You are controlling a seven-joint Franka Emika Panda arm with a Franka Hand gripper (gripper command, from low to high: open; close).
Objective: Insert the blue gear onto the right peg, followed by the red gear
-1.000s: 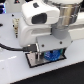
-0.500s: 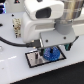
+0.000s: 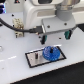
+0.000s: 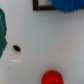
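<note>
The red gear [image 4: 53, 77] is narrower than the blue gear [image 3: 51, 53], so blue teeth will stay in sight around the red gear when the robot's gripper lowers it.
The blue gear [image 3: 51, 53] lies flat on the right part of the grey plate [image 3: 34, 60] with the black border. The right peg pokes up through the gear's centre. My gripper [image 3: 54, 39] hangs above the table behind the plate, open, its fingers spread wide with nothing between them. In the wrist view the blue gear [image 4: 68, 4] shows at the picture's edge beside a corner of the plate [image 4: 42, 5]. The red gear [image 4: 52, 78] lies on the white table some way from the plate. It does not show in the exterior view.
The white arm and its cables [image 3: 20, 27] fill the back of the exterior view. One teal fingertip [image 4: 2, 30] shows at the wrist view's edge. A small dark mark [image 4: 16, 48] is on the white table.
The gripper was low around the blue gear. It has since lifted and moved back, leaving the gear on the plate.
</note>
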